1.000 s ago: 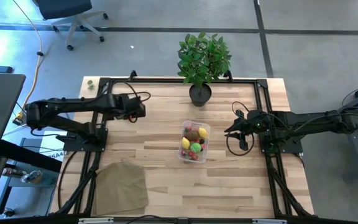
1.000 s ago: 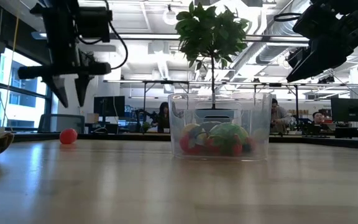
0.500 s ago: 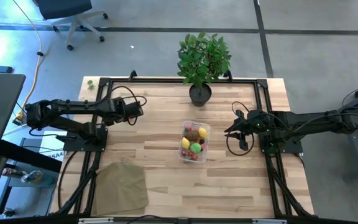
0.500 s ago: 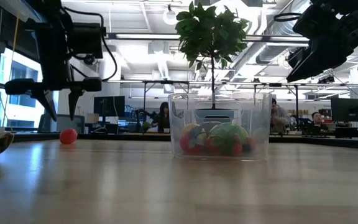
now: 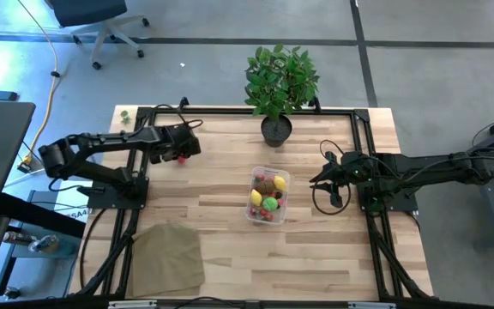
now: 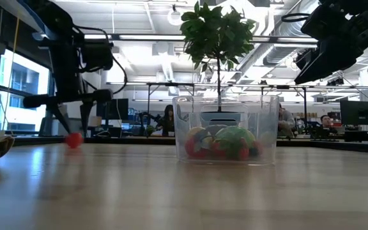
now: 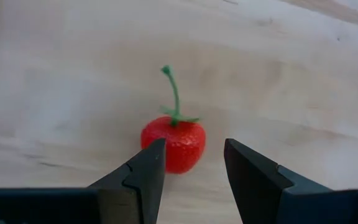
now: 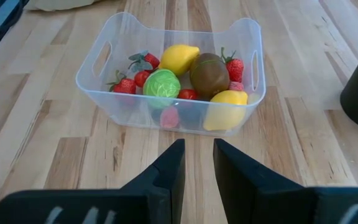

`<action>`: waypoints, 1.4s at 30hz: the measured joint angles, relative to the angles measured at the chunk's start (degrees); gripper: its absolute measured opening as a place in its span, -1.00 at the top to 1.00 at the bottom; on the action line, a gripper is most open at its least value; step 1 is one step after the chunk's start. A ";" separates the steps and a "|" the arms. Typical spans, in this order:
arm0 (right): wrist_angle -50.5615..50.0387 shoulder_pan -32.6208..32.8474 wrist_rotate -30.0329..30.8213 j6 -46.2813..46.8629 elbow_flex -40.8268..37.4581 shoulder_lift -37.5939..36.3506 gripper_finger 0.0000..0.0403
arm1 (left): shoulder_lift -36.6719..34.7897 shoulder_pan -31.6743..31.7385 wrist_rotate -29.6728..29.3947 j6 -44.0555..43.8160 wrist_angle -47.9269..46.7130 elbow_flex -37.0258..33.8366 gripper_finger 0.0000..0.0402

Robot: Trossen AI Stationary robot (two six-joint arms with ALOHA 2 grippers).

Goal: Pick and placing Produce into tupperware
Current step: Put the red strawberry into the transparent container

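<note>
Next, I open my left gripper wider and centre my fingers around the whole fruit (image 7: 178, 143) before I close them, because one finger of that gripper overlaps the red fruit's side (image 7: 151, 136).
A small red fruit (image 7: 174, 142) with a green stem lies on the wood at the table's far left, also seen in the high view (image 5: 181, 159) and the low view (image 6: 74, 139). My left gripper (image 7: 194, 152) is open and points down just above the fruit, one finger on each side of it (image 5: 181, 151). The clear tupperware (image 5: 268, 195) stands mid-table with several pieces of produce (image 8: 185, 71) inside. My right gripper (image 8: 196, 155) hangs above the table to the tupperware's right (image 5: 318, 181), its fingers a little apart with nothing between them.
A potted plant (image 5: 280, 86) stands at the far edge behind the tupperware. A tan cloth (image 5: 168, 257) lies at the near left corner. Black frame rails (image 5: 230, 110) run along the table's edges. Bare wood lies between the red fruit and the tupperware.
My left gripper has come down and swung toward the table's far edge until it stands over the red fruit; the gap between its fingers is unchanged. My right arm has kept still.
</note>
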 joint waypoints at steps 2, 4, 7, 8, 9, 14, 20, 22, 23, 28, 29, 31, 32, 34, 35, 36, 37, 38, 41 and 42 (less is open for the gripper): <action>0.00 0.02 0.00 0.00 0.00 0.02 0.64 | 0.67 0.27 1.16 0.28 0.42 0.05 0.23; 0.00 0.00 0.00 0.00 0.00 0.00 0.64 | 1.07 0.18 1.47 -0.05 -0.08 -0.06 0.23; 0.00 0.00 0.00 0.00 0.00 0.00 0.64 | 1.02 0.14 1.54 -0.18 -0.16 -0.04 0.23; 0.00 0.02 0.00 0.00 0.00 0.02 0.64 | 1.02 0.16 1.54 -0.18 -0.25 -0.04 0.22; 0.00 0.00 0.00 0.00 0.00 0.00 0.64 | 1.02 0.16 1.52 -0.18 -0.19 -0.04 0.20; 0.00 0.01 0.00 0.00 0.00 0.00 0.64 | 1.02 0.16 1.58 1.85 -0.07 -0.04 -0.01; 0.00 0.00 0.00 0.00 0.00 0.01 0.64 | 1.02 0.14 4.79 6.23 1.79 -0.04 -0.33; 0.00 0.02 0.00 0.00 0.00 0.00 0.64 | 0.99 0.14 6.14 7.45 2.14 -0.04 -0.43; 0.00 0.01 0.00 0.00 0.00 0.01 0.64 | 0.99 0.14 7.11 7.67 2.24 -0.04 -0.47; 0.00 0.01 0.00 0.00 0.00 0.01 0.64 | 0.97 -0.76 9.17 8.21 1.19 -0.04 -0.62; 0.00 0.01 0.00 0.00 0.00 0.02 0.64 | 0.97 -1.09 8.76 7.98 1.18 -0.04 -0.63; 0.00 0.02 0.00 0.00 0.00 0.00 0.64 | 0.97 -1.77 8.20 7.32 1.17 -0.04 -0.65; 0.00 0.00 0.00 0.00 0.00 0.02 0.64 | 1.13 -2.08 8.15 7.14 1.18 -0.02 -0.65; 0.00 0.02 0.00 0.00 0.00 0.00 0.64 | 2.03 -2.96 8.12 6.27 1.11 0.00 -0.65; 0.00 0.02 0.00 0.00 0.00 0.00 0.64 | 2.52 -3.27 8.12 6.01 0.87 0.00 -0.65; 0.00 0.00 0.00 0.00 0.00 0.01 0.64 | 3.08 -3.42 8.10 5.81 0.87 0.00 -0.64; 0.00 0.01 0.00 0.00 0.00 0.01 0.64 | 3.70 -3.42 8.20 5.77 1.00 0.00 -0.63; 0.00 0.01 0.00 0.00 0.00 0.00 0.64 | 4.32 -3.42 8.56 5.79 1.03 0.00 -0.62; 0.00 0.02 0.00 0.00 0.00 0.01 0.64 | 6.03 -3.36 9.72 5.76 1.85 0.00 -0.59; 0.00 0.00 0.00 0.00 0.00 0.00 0.64 | 6.40 -3.36 9.75 5.79 1.94 0.00 -0.58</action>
